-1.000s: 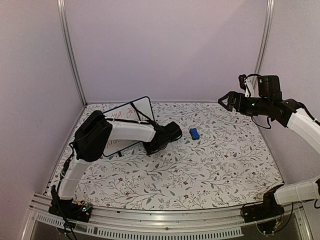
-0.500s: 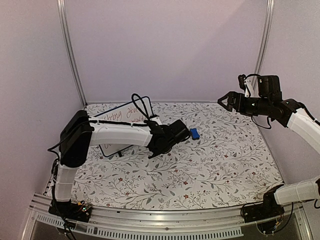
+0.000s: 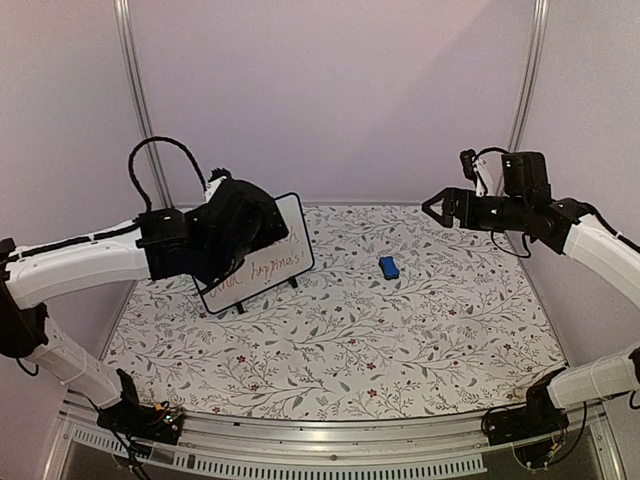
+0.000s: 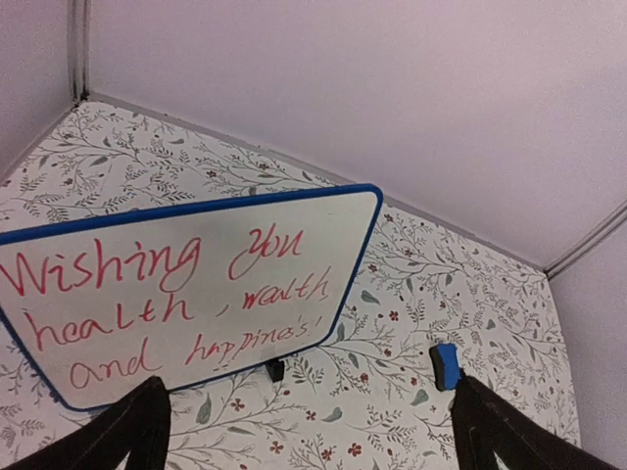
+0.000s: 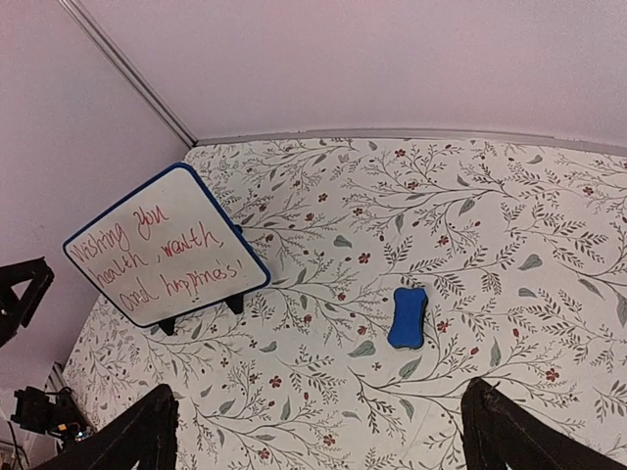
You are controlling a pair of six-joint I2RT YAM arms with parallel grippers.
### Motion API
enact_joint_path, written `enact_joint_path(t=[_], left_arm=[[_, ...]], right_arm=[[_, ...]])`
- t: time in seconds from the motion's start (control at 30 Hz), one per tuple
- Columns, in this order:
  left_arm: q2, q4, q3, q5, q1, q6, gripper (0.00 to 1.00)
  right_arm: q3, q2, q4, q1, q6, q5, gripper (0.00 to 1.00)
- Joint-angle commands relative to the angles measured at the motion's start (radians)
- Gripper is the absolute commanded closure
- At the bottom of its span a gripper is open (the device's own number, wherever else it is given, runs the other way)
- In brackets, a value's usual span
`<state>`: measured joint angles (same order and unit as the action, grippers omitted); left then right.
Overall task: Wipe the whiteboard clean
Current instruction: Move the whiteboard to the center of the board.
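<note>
The whiteboard (image 3: pixel 266 262) is far back on my left gripper's side. Next, my right gripper drags it to the middle by the foot nearer the eraser (image 3: pixel 294 283) first.
The whiteboard (image 3: pixel 278 262) stands tilted on small black feet at the back left of the table, with red handwriting on its face (image 4: pixel 186 284) (image 5: pixel 162 250). My left gripper (image 3: pixel 238 248) hovers in front of and above it, its jaws wide open and empty (image 4: pixel 313 431), and it hides the board's upper left part in the top view. A small blue eraser (image 3: pixel 389 267) (image 4: pixel 447 365) (image 5: pixel 408 317) lies flat on the table to the right of the board. My right gripper (image 3: pixel 436 205) is held high at the right, open and empty (image 5: pixel 323 436).
A floral cloth (image 3: pixel 400 330) covers the table. Metal posts (image 3: pixel 140 100) (image 3: pixel 528 80) rise at the back corners against pale walls. The left arm's black cable (image 3: pixel 165 150) loops above its wrist.
My left arm has pulled back from beside the eraser, lifted up and to the left, and its jaws have opened wide. The right gripper has shifted slightly left.
</note>
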<state>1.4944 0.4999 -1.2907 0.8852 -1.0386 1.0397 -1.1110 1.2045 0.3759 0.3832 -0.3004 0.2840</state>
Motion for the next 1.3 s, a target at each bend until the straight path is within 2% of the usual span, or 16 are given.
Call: enact_joint_path(t=[0.0, 0.17, 0.3, 0.5, 0.77, 0.97, 1.07, 1.17, 1.27], left_arm=[[-0.220, 0.043, 0.118, -0.045, 0.085, -0.105, 0.00], [-0.521, 0.049, 0.219, -0.114, 0.176, -0.229, 0.00], [-0.631, 0.098, 0.227, -0.129, 0.233, -0.301, 0.00], [-0.659, 0.132, 0.246, -0.268, 0.420, -0.361, 0.00], [-0.610, 0.042, 0.347, -0.670, 0.799, -0.458, 0.00], [-0.595, -0.059, 0.420, -0.916, 1.006, -0.511, 0.00], [-0.569, -0.061, 0.433, -0.972, 1.061, -0.516, 0.00], [-0.577, -0.064, 0.449, -0.960, 1.066, -0.506, 0.00], [-0.590, -0.064, 0.465, -0.947, 1.069, -0.495, 0.00]], right_arm=[[0.007, 0.073, -0.093, 0.096, 0.063, -0.061, 0.01], [0.020, 0.190, -0.258, 0.237, 0.135, -0.146, 0.01], [-0.032, 0.359, -0.347, 0.339, 0.189, -0.245, 0.01], [-0.163, 0.612, -0.462, 0.447, 0.230, -0.391, 0.01], [-0.307, 0.885, -0.567, 0.511, 0.235, -0.436, 0.01], [-0.387, 1.011, -0.625, 0.523, 0.216, -0.457, 0.04], [-0.419, 1.068, -0.636, 0.524, 0.193, -0.445, 0.07], [-0.453, 1.111, -0.637, 0.528, 0.189, -0.443, 0.08], [-0.469, 1.140, -0.638, 0.530, 0.195, -0.437, 0.14]])
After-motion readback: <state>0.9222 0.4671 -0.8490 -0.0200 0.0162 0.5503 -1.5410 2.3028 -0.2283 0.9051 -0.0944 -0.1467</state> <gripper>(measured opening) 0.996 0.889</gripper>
